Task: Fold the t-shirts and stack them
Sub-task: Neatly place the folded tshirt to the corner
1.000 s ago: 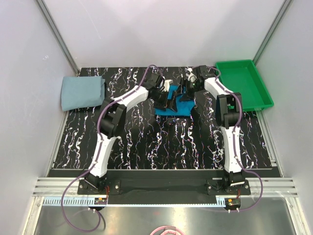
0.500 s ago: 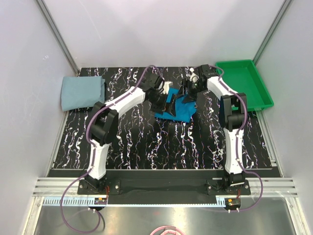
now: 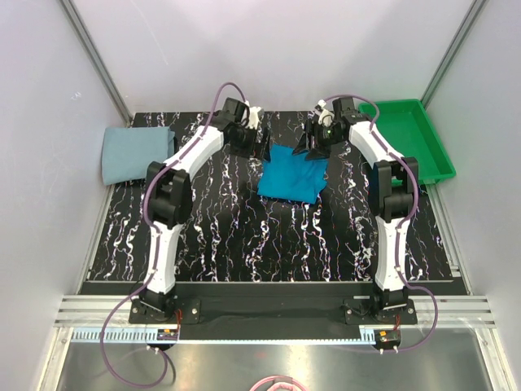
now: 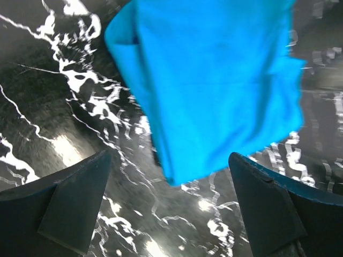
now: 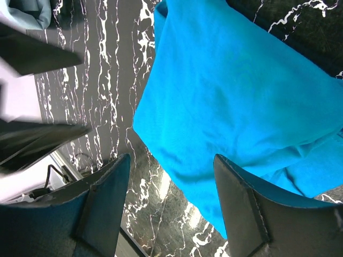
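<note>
My left gripper will carry the bright teal-blue t-shirt [image 3: 291,176], and the t-shirt will hang down but stay folded. Soft layers overlap [image 4: 143,93] along the folded t-shirt's side edge.
The bright teal-blue t-shirt [image 3: 293,174] lies folded into a small rectangle at the back middle of the black marbled table [image 3: 228,236]. It fills the upper part of the left wrist view [image 4: 214,80] and of the right wrist view [image 5: 241,101]. My left gripper [image 3: 262,147] is open and empty, just off the shirt's far left corner. My right gripper [image 3: 308,145] is open and empty at the shirt's far right corner. The pale grey-blue t-shirt [image 3: 137,153] lies folded at the table's far left edge.
A green plastic tray [image 3: 407,138] stands at the back right, beside the right arm. Grey walls with metal posts close in the table on three sides.
Both grippers have let go of the teal-blue shirt and drawn back and apart toward the far edge. The shirt, held half-folded under them before, now lies flat and folded.
</note>
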Controlling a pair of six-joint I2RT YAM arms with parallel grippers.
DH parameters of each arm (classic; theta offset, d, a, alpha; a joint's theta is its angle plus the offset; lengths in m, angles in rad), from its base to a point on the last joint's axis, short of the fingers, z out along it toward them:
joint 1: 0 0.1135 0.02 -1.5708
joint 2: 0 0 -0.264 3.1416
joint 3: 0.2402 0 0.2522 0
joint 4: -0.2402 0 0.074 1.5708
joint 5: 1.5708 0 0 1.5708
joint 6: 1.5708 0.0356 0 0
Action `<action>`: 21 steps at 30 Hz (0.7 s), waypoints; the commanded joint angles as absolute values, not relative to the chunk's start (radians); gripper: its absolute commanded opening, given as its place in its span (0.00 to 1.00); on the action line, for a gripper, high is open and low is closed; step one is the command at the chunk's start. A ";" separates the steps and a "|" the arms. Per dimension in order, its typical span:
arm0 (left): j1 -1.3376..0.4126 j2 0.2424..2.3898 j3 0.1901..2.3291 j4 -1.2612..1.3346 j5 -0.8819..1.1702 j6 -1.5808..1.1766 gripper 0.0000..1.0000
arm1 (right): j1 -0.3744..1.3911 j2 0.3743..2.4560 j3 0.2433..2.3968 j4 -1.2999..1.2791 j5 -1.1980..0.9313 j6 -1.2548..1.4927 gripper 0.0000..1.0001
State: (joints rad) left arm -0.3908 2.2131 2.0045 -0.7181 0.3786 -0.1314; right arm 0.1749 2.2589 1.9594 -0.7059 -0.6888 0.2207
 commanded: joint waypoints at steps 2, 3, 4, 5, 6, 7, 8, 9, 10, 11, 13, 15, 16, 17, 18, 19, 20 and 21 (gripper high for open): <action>-0.382 2.307 2.097 -0.727 0.400 -0.091 0.98 | 0.178 2.258 1.988 -0.704 -0.670 0.207 0.72; -0.380 2.334 2.108 -0.727 0.423 -0.094 0.97 | 0.178 2.261 1.987 -0.704 -0.669 0.207 0.72; -0.379 2.345 2.115 -0.726 0.434 -0.098 0.96 | 0.178 2.261 1.985 -0.703 -0.670 0.207 0.71; -0.376 2.358 2.128 -0.719 0.445 -0.104 0.96 | 0.178 2.264 1.983 -0.703 -0.669 0.209 0.71; -0.376 2.379 2.131 -0.718 0.459 -0.110 0.96 | 0.179 2.269 1.983 -0.704 -0.667 0.209 0.71; -0.374 2.387 2.135 -0.716 0.463 -0.118 0.95 | 0.178 2.272 1.983 -0.704 -0.667 0.206 0.71; -0.373 2.396 2.143 -0.710 0.475 -0.123 0.95 | 0.178 2.278 1.985 -0.706 -0.666 0.204 0.71; -0.371 2.411 2.146 -0.707 0.482 -0.133 0.95 | 0.178 2.281 1.983 -0.707 -0.666 0.203 0.71; -0.370 2.419 2.149 -0.704 0.489 -0.138 0.95 | 0.178 2.284 1.983 -0.707 -0.663 0.202 0.71; -0.367 2.436 2.155 -0.698 0.506 -0.144 0.95 | 0.178 2.292 1.982 -0.707 -0.664 0.204 0.71; -0.365 2.451 2.161 -0.686 0.523 -0.158 0.94 | 0.179 2.304 1.980 -0.703 -0.666 0.206 0.71; -0.365 2.474 2.164 -0.677 0.554 -0.173 0.92 | 0.179 2.312 1.983 -0.703 -0.666 0.209 0.71; -0.367 2.482 2.169 -0.675 0.561 -0.178 0.88 | 0.181 2.319 1.985 -0.704 -0.666 0.209 0.71; -0.371 2.493 2.169 -0.670 0.575 -0.179 0.87 | 0.181 2.322 1.990 -0.703 -0.664 0.207 0.72; -0.373 2.497 2.169 -0.667 0.583 -0.189 0.87 | 0.183 2.324 1.991 -0.703 -0.663 0.207 0.71; -0.379 2.500 2.168 -0.663 0.589 -0.196 0.86 | 0.183 2.329 1.994 -0.703 -0.663 0.210 0.71; -0.382 2.506 2.166 -0.660 0.604 -0.201 0.86 | 0.186 2.333 1.997 -0.703 -0.663 0.210 0.72; -0.383 2.507 2.164 -0.658 0.613 -0.215 0.86 | 0.187 2.333 1.997 -0.703 -0.663 0.210 0.71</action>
